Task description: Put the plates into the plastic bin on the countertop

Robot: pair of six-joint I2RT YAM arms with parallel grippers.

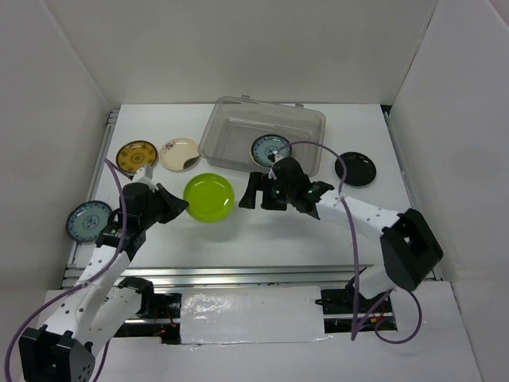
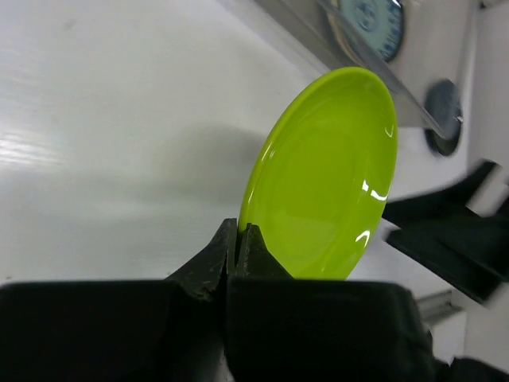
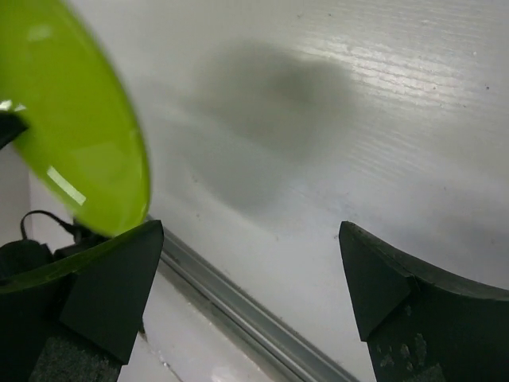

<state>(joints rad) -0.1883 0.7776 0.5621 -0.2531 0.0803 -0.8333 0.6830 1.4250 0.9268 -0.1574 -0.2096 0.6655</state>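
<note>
My right gripper should grab the plate's free rim [image 1: 232, 196] and put the plate inside the bin, because my left gripper is holding the lime green plate [image 1: 208, 197] short of the bin.
My left gripper [image 1: 183, 208] [image 2: 238, 232] is shut on the near rim of the lime green plate [image 1: 209, 197] [image 2: 326, 183], which tilts up off the white countertop [image 1: 262, 239]. My right gripper [image 1: 258, 192] [image 3: 250, 270] stands open just right of that plate [image 3: 71, 119], holding nothing. The clear plastic bin [image 1: 231, 119] stands at the back, with a blue patterned plate [image 1: 270, 149] inside. Outside the bin lie a black plate [image 1: 355, 169], a mustard plate [image 1: 137, 156], a cream plate [image 1: 180, 154] and another blue plate [image 1: 87, 220].
White walls close in the countertop on the left, right and back. A metal rail [image 1: 238, 274] [image 3: 238, 310] runs along the front edge. The right arm's fingers [image 2: 445, 231] show beyond the green plate in the left wrist view.
</note>
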